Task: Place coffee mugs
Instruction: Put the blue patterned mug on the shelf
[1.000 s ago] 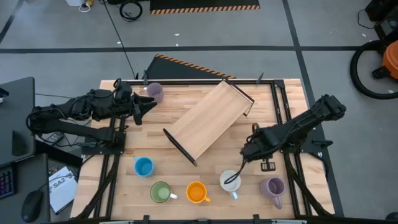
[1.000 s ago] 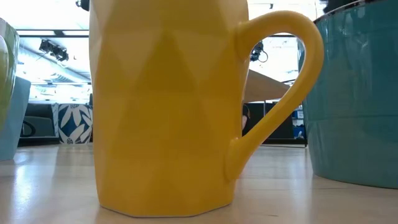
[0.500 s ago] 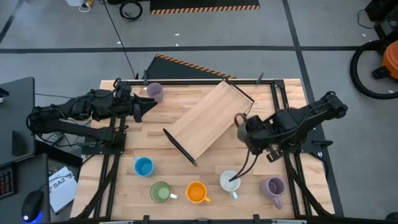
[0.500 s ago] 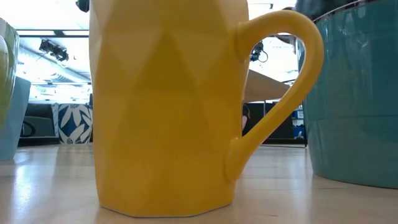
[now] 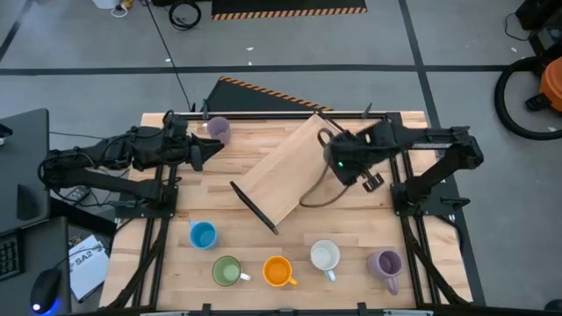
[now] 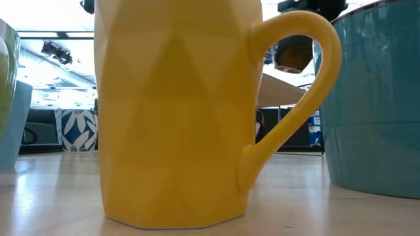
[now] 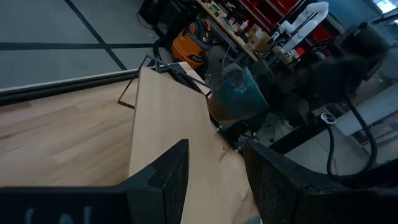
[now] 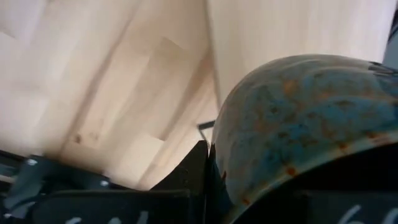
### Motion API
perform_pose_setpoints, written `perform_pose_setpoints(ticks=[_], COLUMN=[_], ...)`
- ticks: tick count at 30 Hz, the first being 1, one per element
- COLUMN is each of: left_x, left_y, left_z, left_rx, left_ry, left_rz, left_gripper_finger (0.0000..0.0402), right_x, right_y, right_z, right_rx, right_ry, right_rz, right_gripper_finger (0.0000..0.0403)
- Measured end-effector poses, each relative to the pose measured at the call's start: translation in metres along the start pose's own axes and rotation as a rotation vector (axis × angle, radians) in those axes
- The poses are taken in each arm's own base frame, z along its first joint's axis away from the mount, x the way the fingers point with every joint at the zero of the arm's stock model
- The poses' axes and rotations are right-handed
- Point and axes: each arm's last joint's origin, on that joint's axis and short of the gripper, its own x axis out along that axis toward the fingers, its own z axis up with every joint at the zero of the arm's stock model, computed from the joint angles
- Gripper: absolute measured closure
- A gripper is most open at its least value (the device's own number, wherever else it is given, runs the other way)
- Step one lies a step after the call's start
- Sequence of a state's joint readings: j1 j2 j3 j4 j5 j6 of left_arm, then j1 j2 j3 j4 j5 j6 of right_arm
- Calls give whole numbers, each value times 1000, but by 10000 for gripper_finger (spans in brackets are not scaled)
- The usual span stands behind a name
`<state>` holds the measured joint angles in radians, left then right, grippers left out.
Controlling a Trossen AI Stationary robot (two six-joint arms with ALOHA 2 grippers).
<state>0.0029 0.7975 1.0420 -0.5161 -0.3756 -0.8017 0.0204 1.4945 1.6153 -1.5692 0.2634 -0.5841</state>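
Observation:
My right gripper should keep lowering and levelling the dark mug [image 7: 235, 94] until the mug's base rests flat on the wooden shelf's empty far end [image 5: 313, 134], since the mug is hanging over it.
My right gripper [image 5: 349, 160] is shut on the dark mug [image 5: 335, 154], which it holds in the air over the far right end of the wooden shelf [image 5: 290, 171]. The low view shows this mug [image 6: 292, 54] through the orange mug's handle. The left wrist view shows it [image 7: 239, 93] tilted. My left gripper [image 5: 207, 147] is open and waits beside a lilac mug [image 5: 217, 130] at the far left. Blue [image 5: 203, 235], green [image 5: 227, 270], orange [image 5: 277, 271], white [image 5: 325, 256] and lilac [image 5: 386, 265] mugs stand upright along the near edge. My right gripper holds the dark mug, whose blue-and-rust glazed wall [image 8: 292, 118] fills its wrist view and hides the place of contact. The mug is lifted clear of table and shelf and sits tilted, its handle [image 5: 325, 137] pointing toward the far left.
The wooden shelf lies slantwise across the table's middle, with a dark metal end frame [image 5: 253, 207] at its near left end. A cable [image 5: 320, 195] hangs from the right arm over the table. Metal rails [image 5: 397, 175] line both side edges.
My right gripper has risen and swung from the near right, close by the white mug, toward the far edge and leftward, to above the shelf's far right end. It has carried the dark mug along. The hanging cable has swung with it.

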Motion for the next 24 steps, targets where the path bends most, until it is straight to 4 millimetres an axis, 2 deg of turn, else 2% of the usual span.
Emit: perform_pose_setpoints(ticks=[10, 18, 24], left_x=[12, 11, 11], left_y=[-2, -2, -2], left_z=[-5, -5, -5], left_rx=[18, 39, 50], left_ry=[33, 29, 30], left_rz=[24, 20, 19], left_gripper_finger=[242, 242, 242], right_x=[25, 40, 46], right_y=[-44, -54, -60], right_z=[1, -1, 2], right_rx=[0, -1, 41], right_ry=[13, 31, 28], right_rz=[11, 113, 87], right_gripper_finger=[357, 351, 340])
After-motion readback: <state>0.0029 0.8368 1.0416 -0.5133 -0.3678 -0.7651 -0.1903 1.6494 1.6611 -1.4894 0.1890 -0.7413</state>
